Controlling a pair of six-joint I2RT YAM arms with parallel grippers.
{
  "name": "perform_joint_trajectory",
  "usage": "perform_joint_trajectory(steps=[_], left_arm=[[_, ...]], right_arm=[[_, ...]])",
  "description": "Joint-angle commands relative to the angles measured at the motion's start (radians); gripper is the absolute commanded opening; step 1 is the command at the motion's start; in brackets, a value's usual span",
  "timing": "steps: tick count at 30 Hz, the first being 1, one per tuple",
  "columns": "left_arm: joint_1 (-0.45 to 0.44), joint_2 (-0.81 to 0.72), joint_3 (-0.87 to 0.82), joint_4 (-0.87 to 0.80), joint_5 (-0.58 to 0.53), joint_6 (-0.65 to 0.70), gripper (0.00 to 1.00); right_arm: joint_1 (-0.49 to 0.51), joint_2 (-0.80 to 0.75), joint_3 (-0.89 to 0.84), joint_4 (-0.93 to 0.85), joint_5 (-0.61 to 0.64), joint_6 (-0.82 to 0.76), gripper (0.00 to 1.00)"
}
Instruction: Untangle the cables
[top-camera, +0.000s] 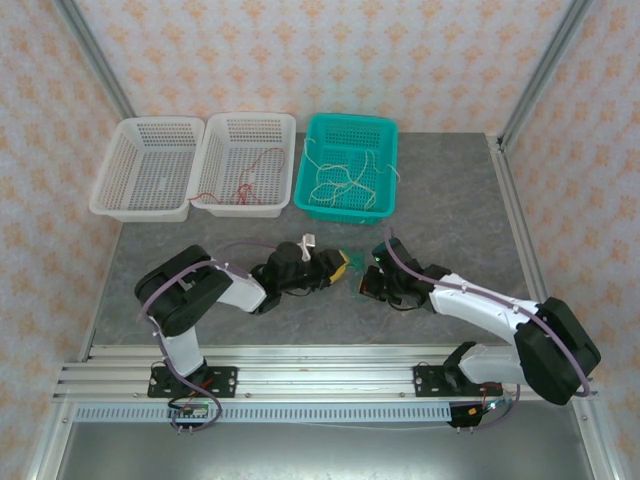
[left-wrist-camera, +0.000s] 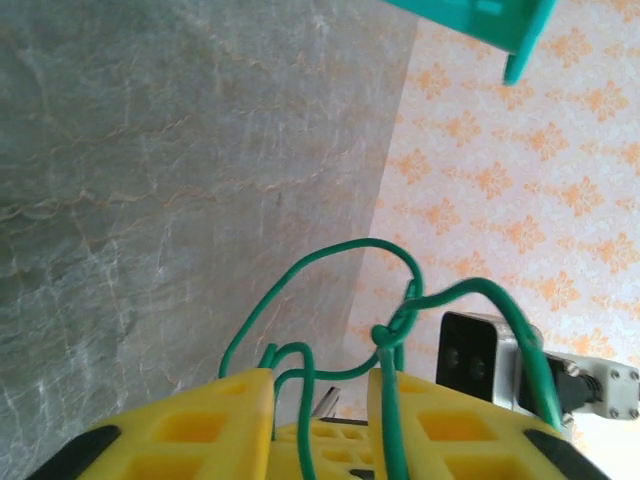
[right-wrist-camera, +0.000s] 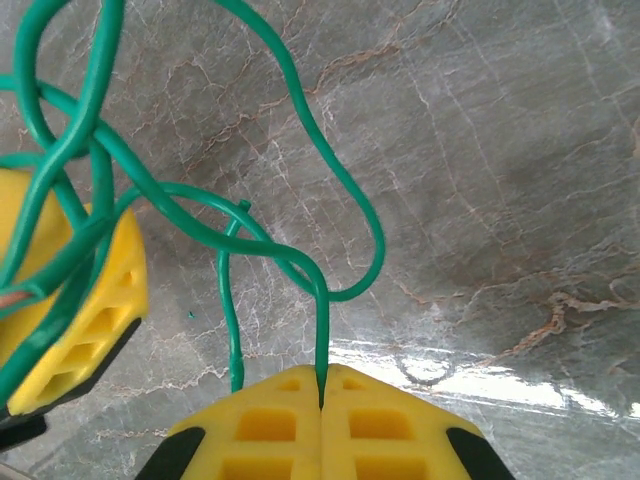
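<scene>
I should back my left gripper away from the tangle (top-camera: 357, 263) next while my right gripper holds it, because several parts of the green cable run through the left gripper's gap beside the green cable's knot (left-wrist-camera: 396, 322).
A green cable (top-camera: 356, 261) hangs in a tangle between my two grippers at mid-table. My right gripper (right-wrist-camera: 321, 385) is shut on one strand of it (right-wrist-camera: 322, 340), which loops up to the left toward the left gripper's yellow finger (right-wrist-camera: 90, 300). My left gripper (left-wrist-camera: 320, 400) stands open; strands of the green cable run through the gap, and a knot (left-wrist-camera: 388, 330) sits just above the right finger. From above, the left gripper (top-camera: 343, 267) and the right gripper (top-camera: 366, 283) nearly meet. Cream-white cables (top-camera: 345, 180) lie in the teal basket (top-camera: 388, 160). A red cable (top-camera: 243, 186) lies in a white basket (top-camera: 290, 165).
Three baskets line the back of the grey marble table (top-camera: 450, 220): another white one (top-camera: 110, 170) at the left, the white one with the red cable beside it, then the teal one. Metal frame posts stand at the back corners. Bare table lies to the right of the grippers.
</scene>
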Motion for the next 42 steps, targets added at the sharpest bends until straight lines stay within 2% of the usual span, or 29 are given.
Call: perform_joint_trajectory(steps=[1,6,8,11,16,18,19,22,25,28,30,33,37,42], left_arm=[[-0.012,0.006,0.022,0.067,0.016,-0.011,0.21],[-0.016,0.007,0.033,0.047,0.022,-0.006,0.1],[-0.015,0.01,0.034,0.048,0.026,-0.006,0.09],[-0.017,0.011,0.035,0.048,0.035,-0.002,0.15],[-0.016,-0.04,0.025,-0.016,0.02,0.056,0.18],[-0.015,-0.065,0.035,-0.059,0.03,0.086,0.25],[-0.013,-0.088,0.035,-0.077,0.026,0.11,0.32],[-0.002,-0.217,0.047,-0.3,-0.025,0.256,0.43],[0.0,-0.36,0.1,-0.603,-0.1,0.443,0.44],[0.009,-0.436,0.124,-0.733,-0.136,0.523,0.44],[0.028,-0.454,0.111,-0.734,-0.133,0.512,0.43],[0.054,-0.441,0.072,-0.643,-0.1,0.441,0.4],[0.061,-0.385,0.054,-0.552,-0.073,0.368,0.31],[0.066,-0.301,0.062,-0.425,-0.036,0.316,0.31]], right_arm=[[-0.003,-0.021,-0.013,0.013,0.012,0.013,0.0],[-0.004,-0.021,-0.013,0.014,0.017,0.012,0.0],[-0.004,-0.021,-0.013,0.013,0.021,0.014,0.0],[-0.004,-0.024,-0.011,0.009,0.03,0.015,0.0],[-0.005,-0.039,-0.022,0.001,0.055,0.02,0.0],[-0.004,-0.038,-0.025,-0.001,0.059,0.021,0.0],[-0.004,-0.067,-0.026,-0.004,0.064,0.019,0.0],[-0.005,-0.076,-0.031,-0.013,0.077,0.02,0.0],[-0.005,-0.082,-0.037,-0.013,0.084,0.028,0.0],[-0.005,-0.077,-0.037,-0.006,0.086,0.031,0.0],[-0.005,-0.07,-0.033,-0.001,0.083,0.028,0.0],[-0.005,-0.065,-0.021,-0.004,0.078,0.026,0.0],[-0.004,-0.069,-0.017,-0.01,0.076,0.026,0.0],[-0.006,-0.074,-0.016,-0.016,0.076,0.026,0.0]])
